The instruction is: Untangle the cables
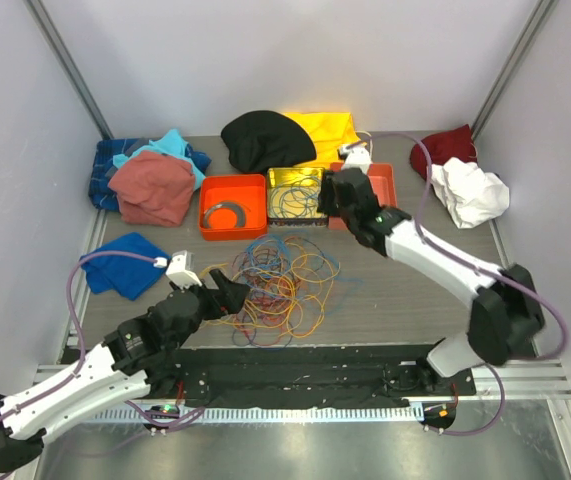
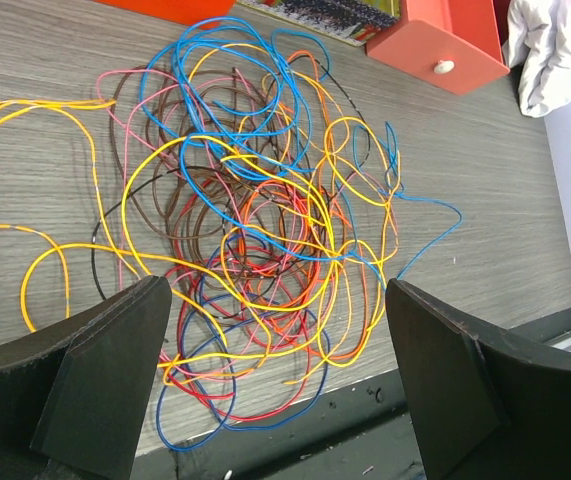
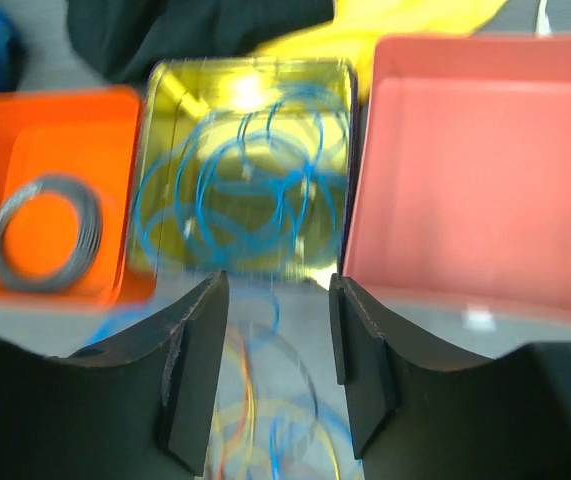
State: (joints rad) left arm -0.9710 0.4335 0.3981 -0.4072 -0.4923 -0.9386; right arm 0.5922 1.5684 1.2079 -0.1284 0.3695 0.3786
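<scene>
I can see a blue cable's loop point(image 2: 390, 150) lying loose at the tangle's open edge. I should lower my right gripper next toward that loop point(image 2: 389, 176) until its open fingers close around it.
A loose tangle of cables point(image 1: 275, 285) in orange, yellow, blue, red and brown lies mid-table. In the left wrist view the same cables point(image 2: 255, 220) spread ahead of my left gripper point(image 2: 277, 330). That gripper point(image 1: 227, 293) is open wide at the tangle's near left edge, with nothing between its fingers. More blue cables point(image 3: 245, 190) lie coiled in a yellow tin point(image 1: 315, 178). My right gripper point(image 3: 277, 300) hovers just in front of that tin point(image 3: 165, 90), jaws apart and holding nothing. From above, the right gripper point(image 1: 333, 195) sits at the tin's right end.
An orange tray point(image 1: 250, 185) holding a grey coiled ring point(image 3: 45, 232) stands left of the tin, a red tray point(image 3: 475, 180) to its right. Cloths lie around the back: black point(image 1: 265, 140), yellow point(image 1: 327, 135), rust point(image 1: 153, 187), blue point(image 1: 123, 265), white point(image 1: 470, 192). The table's front edge point(image 2: 365, 395) is close under the left gripper.
</scene>
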